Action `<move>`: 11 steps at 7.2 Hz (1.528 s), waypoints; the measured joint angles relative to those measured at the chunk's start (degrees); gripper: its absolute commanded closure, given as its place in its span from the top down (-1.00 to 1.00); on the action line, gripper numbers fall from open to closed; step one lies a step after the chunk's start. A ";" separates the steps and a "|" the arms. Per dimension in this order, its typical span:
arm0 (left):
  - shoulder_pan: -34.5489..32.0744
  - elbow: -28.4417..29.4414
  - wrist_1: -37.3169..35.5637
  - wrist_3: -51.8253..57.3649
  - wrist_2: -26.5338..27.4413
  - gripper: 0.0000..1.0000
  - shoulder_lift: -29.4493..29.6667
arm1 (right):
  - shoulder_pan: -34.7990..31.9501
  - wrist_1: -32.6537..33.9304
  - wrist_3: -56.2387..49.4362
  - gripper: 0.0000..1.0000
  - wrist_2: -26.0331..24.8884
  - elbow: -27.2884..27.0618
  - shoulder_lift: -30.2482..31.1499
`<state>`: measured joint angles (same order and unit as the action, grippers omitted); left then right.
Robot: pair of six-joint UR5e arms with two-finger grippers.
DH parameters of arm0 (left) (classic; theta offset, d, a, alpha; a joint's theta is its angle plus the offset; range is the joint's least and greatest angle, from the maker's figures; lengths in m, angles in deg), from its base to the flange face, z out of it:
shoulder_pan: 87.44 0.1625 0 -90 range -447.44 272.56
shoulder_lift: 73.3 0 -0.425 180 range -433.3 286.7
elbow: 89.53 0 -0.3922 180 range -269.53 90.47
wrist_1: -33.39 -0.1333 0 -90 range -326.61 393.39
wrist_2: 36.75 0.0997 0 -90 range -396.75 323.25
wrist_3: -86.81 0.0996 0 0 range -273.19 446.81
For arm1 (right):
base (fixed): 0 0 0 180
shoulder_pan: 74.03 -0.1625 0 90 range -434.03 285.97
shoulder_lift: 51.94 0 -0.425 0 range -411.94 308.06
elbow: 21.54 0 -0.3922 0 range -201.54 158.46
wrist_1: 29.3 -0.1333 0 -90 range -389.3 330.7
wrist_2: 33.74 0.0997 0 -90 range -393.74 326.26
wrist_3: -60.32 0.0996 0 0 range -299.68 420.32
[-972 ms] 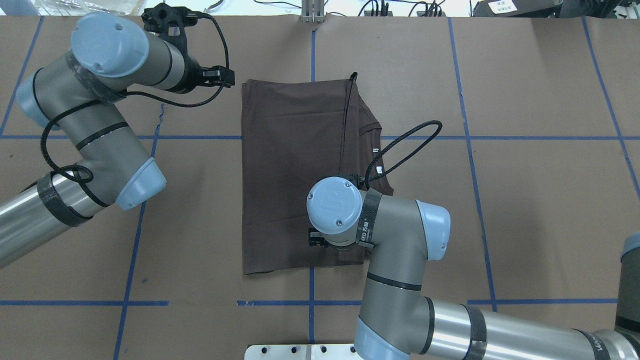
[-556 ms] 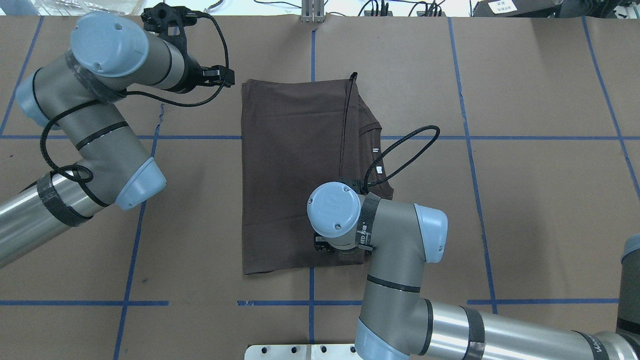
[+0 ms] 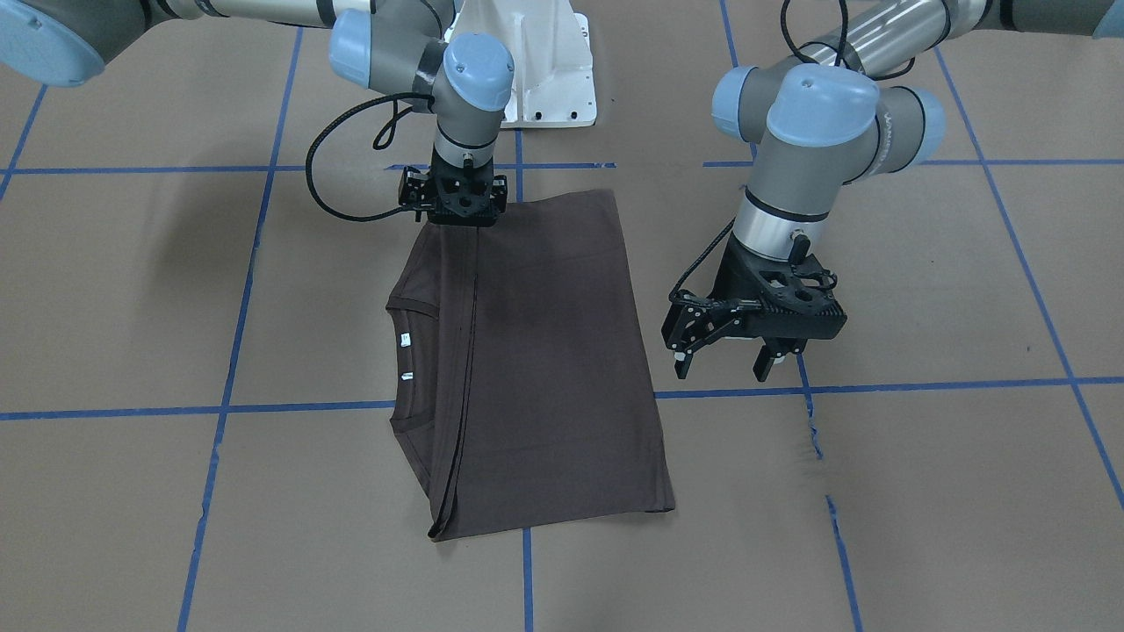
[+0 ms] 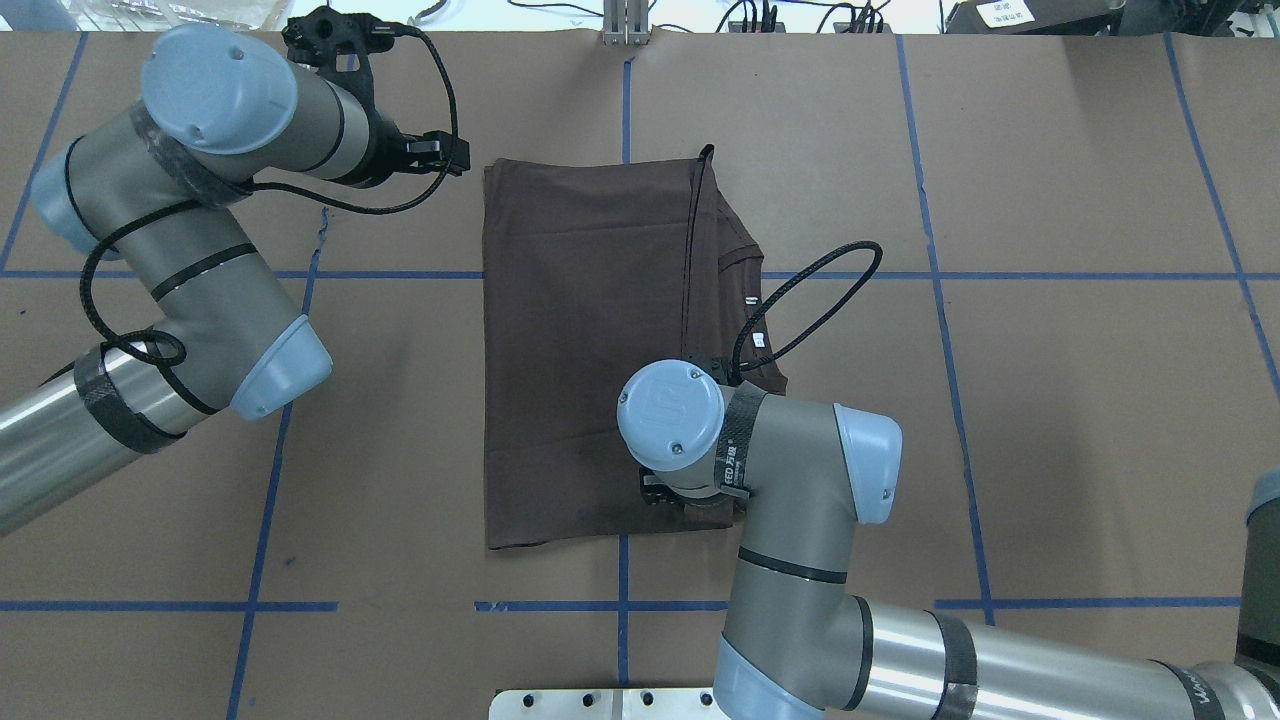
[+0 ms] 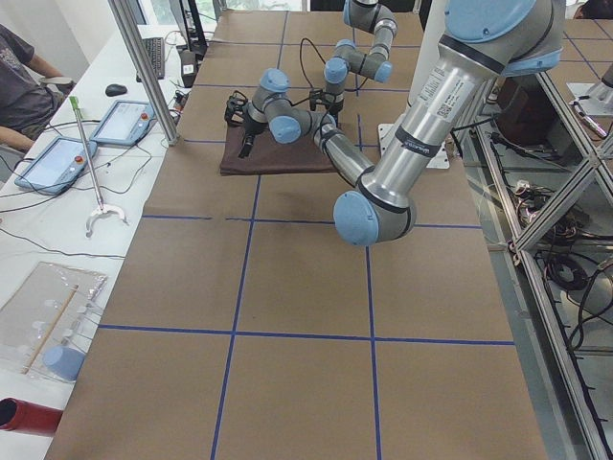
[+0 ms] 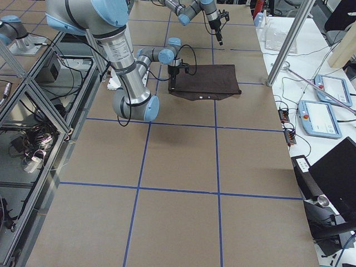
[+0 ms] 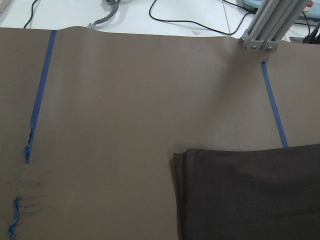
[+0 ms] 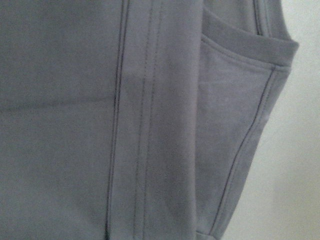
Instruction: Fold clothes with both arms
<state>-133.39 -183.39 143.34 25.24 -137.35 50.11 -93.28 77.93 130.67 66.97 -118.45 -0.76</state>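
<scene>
Next, my right gripper grabs the hem strip's loose edge (image 3: 476,254) and pulls it out over the collar, because the T-shirt's hem strip (image 3: 455,348) folds back inward next to the collar.
The dark brown T-shirt (image 3: 544,351) lies folded flat in a long rectangle (image 4: 580,330), its collar (image 3: 408,303) and white neck tags on the right-arm side. My right gripper (image 3: 455,225) points straight down onto the shirt's edge nearest the robot (image 4: 655,490). Its fingers are lost against the dark cloth, so I cannot tell if it is open. The right wrist view is filled with the shirt's seams (image 8: 75,125). My left gripper (image 3: 722,367) hangs open and empty above bare table beside the shirt (image 4: 450,152). The left wrist view shows the shirt's corner (image 7: 250,195).
Brown paper with blue tape lines (image 4: 620,275) covers the table. The white pedestal base (image 3: 536,79) stands at the robot's side. Beyond the far edge are a metal post (image 5: 144,67), tablets (image 5: 57,158) and a seated person (image 5: 19,77).
The right gripper has slid a little toward the robot and to the right along the shirt's near edge. The left arm and the shirt have not moved.
</scene>
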 measured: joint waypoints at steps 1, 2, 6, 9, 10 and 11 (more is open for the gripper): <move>-0.02 -0.70 -0.13 -0.12 -0.02 1.00 -0.26 | -0.23 1.68 -0.41 1.00 0.08 -1.03 0.26; -0.09 -1.71 -0.39 -0.16 -0.05 1.00 -0.80 | -0.42 3.33 -0.59 1.00 0.12 -2.48 1.03; -0.20 -3.62 -0.78 -0.13 -0.77 1.00 -1.64 | -1.36 7.18 -1.45 1.00 -0.50 -8.10 7.51; -0.38 -4.03 -0.79 0.03 -0.82 1.00 -1.76 | -5.06 4.41 -6.24 1.00 0.51 -12.13 7.36; -0.45 -4.04 -0.79 0.17 -0.83 1.00 -1.92 | -5.79 1.41 -6.85 1.00 0.65 -11.72 6.14; -0.50 -4.08 -0.79 0.35 -0.83 1.00 -2.11 | -6.06 -1.81 -7.01 1.00 0.69 -9.41 4.02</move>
<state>-133.89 -187.47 142.55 25.59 -138.17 48.00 -99.34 76.12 123.65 67.66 -127.86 3.26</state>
